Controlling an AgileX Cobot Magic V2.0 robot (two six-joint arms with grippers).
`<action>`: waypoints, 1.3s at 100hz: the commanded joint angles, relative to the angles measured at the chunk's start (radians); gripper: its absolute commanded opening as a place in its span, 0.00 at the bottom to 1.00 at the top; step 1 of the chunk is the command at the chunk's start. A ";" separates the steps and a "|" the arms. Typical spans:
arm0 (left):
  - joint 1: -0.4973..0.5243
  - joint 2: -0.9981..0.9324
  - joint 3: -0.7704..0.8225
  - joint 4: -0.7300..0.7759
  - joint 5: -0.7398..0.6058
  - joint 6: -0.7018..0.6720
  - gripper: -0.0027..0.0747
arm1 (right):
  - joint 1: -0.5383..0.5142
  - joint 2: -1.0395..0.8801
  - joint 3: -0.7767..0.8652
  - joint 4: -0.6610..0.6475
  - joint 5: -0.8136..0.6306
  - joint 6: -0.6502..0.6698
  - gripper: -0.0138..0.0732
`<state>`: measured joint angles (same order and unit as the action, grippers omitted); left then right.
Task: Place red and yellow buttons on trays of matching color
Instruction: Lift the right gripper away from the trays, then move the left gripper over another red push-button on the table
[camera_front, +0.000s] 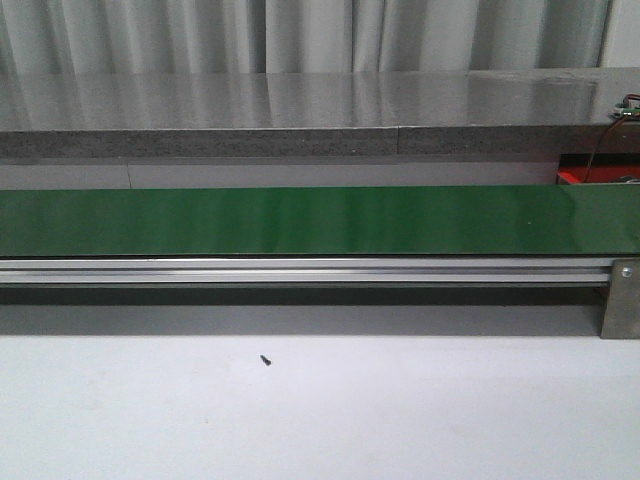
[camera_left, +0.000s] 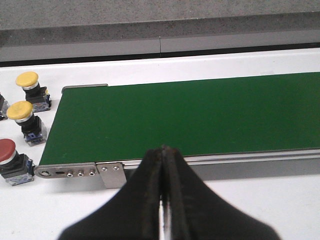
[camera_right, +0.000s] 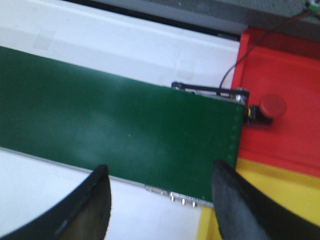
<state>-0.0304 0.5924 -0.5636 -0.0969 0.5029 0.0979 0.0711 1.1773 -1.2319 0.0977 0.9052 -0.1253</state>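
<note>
Next, my left gripper opens and moves down over the red button there, because the remaining buttons stand at the belt's end away from my right gripper.
In the left wrist view two yellow buttons and one red button stand on the white table beside the end of the green belt. My left gripper is shut and empty at the belt's near rail. In the right wrist view a red button sits on the red tray just past the belt's end. The yellow tray lies next to the red one. My right gripper is open and empty over the belt's near edge.
The front view shows the green belt with its aluminium rail, a grey stone ledge behind, a small black screw on the white table, and a corner of the red tray. A black cable crosses the red tray.
</note>
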 joint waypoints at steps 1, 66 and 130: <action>-0.004 0.001 -0.027 -0.003 -0.057 -0.002 0.01 | 0.001 -0.107 0.093 -0.040 -0.095 0.058 0.62; -0.004 0.001 -0.027 -0.003 -0.046 -0.004 0.01 | 0.001 -0.470 0.464 -0.060 -0.208 0.086 0.08; 0.063 0.049 -0.181 0.114 0.082 -0.125 0.67 | 0.001 -0.470 0.464 -0.060 -0.208 0.086 0.08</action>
<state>-0.0020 0.6033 -0.6726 -0.0551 0.6114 0.0449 0.0711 0.7112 -0.7448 0.0488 0.7633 -0.0370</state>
